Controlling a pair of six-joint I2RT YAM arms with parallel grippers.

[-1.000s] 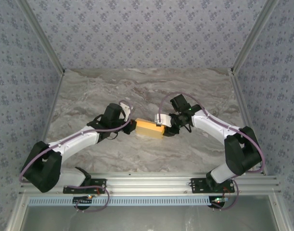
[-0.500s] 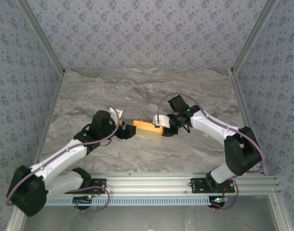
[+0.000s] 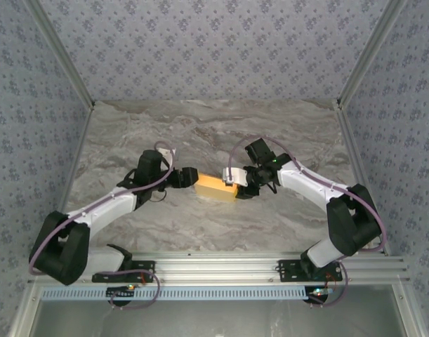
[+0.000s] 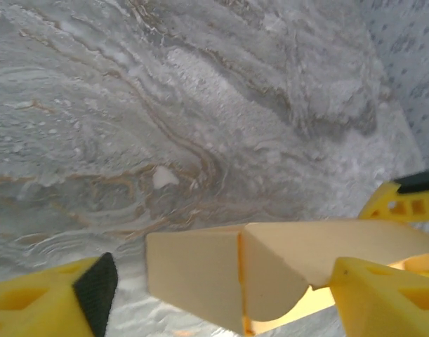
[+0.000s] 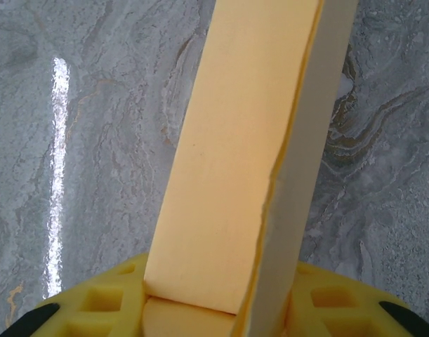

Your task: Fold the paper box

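Note:
The rounded flap [image 4: 276, 289] sticks out at the end of the paper box between my left gripper's wide fingers, so my left gripper needs to clamp that end [image 4: 194, 275] before my right gripper moves.
The paper box [image 3: 215, 187] is a small yellow-orange rectangular box just in front of the marble table's middle. My right gripper [image 3: 236, 184] is shut on its right end. In the right wrist view the box [image 5: 235, 168] runs up from between the yellow fingers [image 5: 95, 309], one side seam slightly open. My left gripper [image 3: 188, 177] is open at the box's left end. In the left wrist view the box's pale end [image 4: 196, 274] with a rounded flap [image 4: 274, 281] lies between the spread jaws of the left gripper [image 4: 218, 284]; the left pad [image 4: 95, 288] is apart from it.
The marble table [image 3: 200, 133] is bounded by patterned walls at the back and both sides, with an aluminium rail [image 3: 214, 265] along the near edge. The right gripper's finger [image 4: 411, 200] shows behind the box in the left wrist view.
My left gripper opened, drew back left from the box's end, then came back toward it, slightly farther up the table. The right gripper kept its hold; the box barely moved.

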